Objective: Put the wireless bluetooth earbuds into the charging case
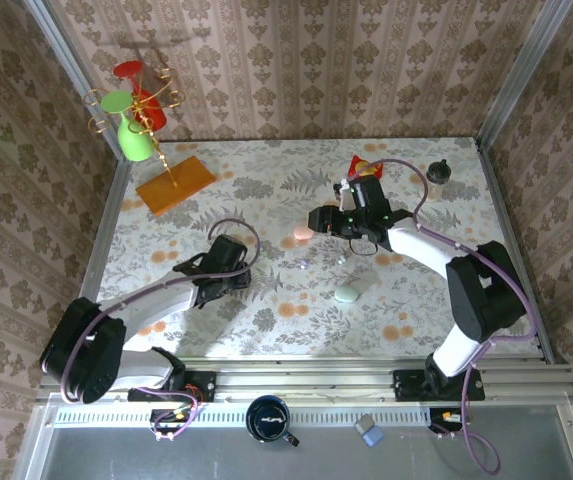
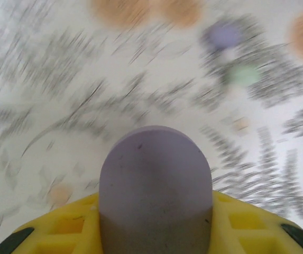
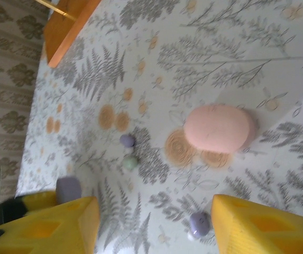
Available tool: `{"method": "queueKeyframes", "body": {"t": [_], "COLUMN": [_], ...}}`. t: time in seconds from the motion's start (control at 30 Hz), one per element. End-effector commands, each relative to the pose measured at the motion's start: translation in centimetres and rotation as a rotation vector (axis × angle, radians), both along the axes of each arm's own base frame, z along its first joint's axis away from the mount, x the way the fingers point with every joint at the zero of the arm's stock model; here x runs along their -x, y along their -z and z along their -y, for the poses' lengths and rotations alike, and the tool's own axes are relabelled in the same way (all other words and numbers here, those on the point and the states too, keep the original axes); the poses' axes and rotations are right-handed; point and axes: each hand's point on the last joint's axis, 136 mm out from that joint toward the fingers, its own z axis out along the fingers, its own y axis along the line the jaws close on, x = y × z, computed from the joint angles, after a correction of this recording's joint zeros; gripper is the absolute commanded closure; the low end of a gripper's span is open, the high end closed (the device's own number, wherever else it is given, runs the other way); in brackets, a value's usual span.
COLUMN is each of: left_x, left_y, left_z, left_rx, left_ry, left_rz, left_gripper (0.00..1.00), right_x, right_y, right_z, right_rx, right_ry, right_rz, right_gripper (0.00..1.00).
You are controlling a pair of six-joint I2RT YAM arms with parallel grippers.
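The lilac case (image 2: 155, 206) sticks out lengthwise from my left gripper, so next my right gripper takes the case's loose end (image 2: 155, 142) before my left gripper regrips it around the case's rim.
My left gripper (image 1: 232, 278) is shut on a lilac oval charging case (image 2: 155, 185), which stands between its yellow fingers (image 2: 246, 225). Past it on the blurred floral tabletop lie a lilac earbud (image 2: 222, 34) and a pale green earbud (image 2: 242, 75). My right gripper (image 3: 156, 222) hangs open over the table, holding nothing. A second lilac earbud (image 3: 199, 224) lies just inside its right finger (image 3: 262, 222). Farther off sit the lilac bud (image 3: 127, 140), the green bud (image 3: 130, 162) and a pink case (image 3: 217, 128). The held lilac case (image 3: 68, 189) shows behind the left finger.
A pale green case (image 1: 346, 294) lies near the front of the table, and the pink case (image 1: 303, 233) lies beside my right gripper (image 1: 319, 219). A wooden-based gold stand with cups (image 1: 174, 183) is at the back left. A dark jar (image 1: 438, 177) and a red packet (image 1: 364, 165) are at the back right.
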Motion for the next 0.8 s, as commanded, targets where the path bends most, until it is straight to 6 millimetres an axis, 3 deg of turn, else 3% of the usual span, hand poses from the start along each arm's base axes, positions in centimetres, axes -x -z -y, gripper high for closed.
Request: {"method": "queueKeyframes", "body": {"t": [0.0,0.1,0.2,0.37,0.53,0.77], "left_x": [-1.7,-1.9,-0.4,1.6,3.1,2.3], "left_y": [-3.6,-5.9,-7.4,-9.1,-9.6,-10.8], "left_z": [4.5,7.4,10.4,13.4,15.1,15.4], "left_rx": [0.056,0.078,0.075,0.112,0.151,0.154], "left_ry": [0.321,0.499,0.709,0.888,1.010,0.983], "left_rz": [0.248,0.376,0.491,0.576,0.597,0.625], "left_gripper": [0.90,0.90,0.90,0.90,0.88,0.87], "right_x": [2.2,3.9,5.0,6.4,7.3,8.1], "right_y": [-3.0,-3.7,-4.2,-4.1,-4.4,-3.4], "right_z": [-1.5,-2.1,-2.6,-3.2,-4.4,-4.7], "right_rx": [-0.120,-0.193,-0.258,-0.307,-0.374,-0.378], "right_ry": [-0.094,-0.145,-0.171,-0.222,-0.289,-0.312], "right_rz": [0.008,-0.032,-0.076,-0.118,-0.143,-0.180], "right_gripper": [0.40,0.40,0.41,0.42,0.44,0.50]}}
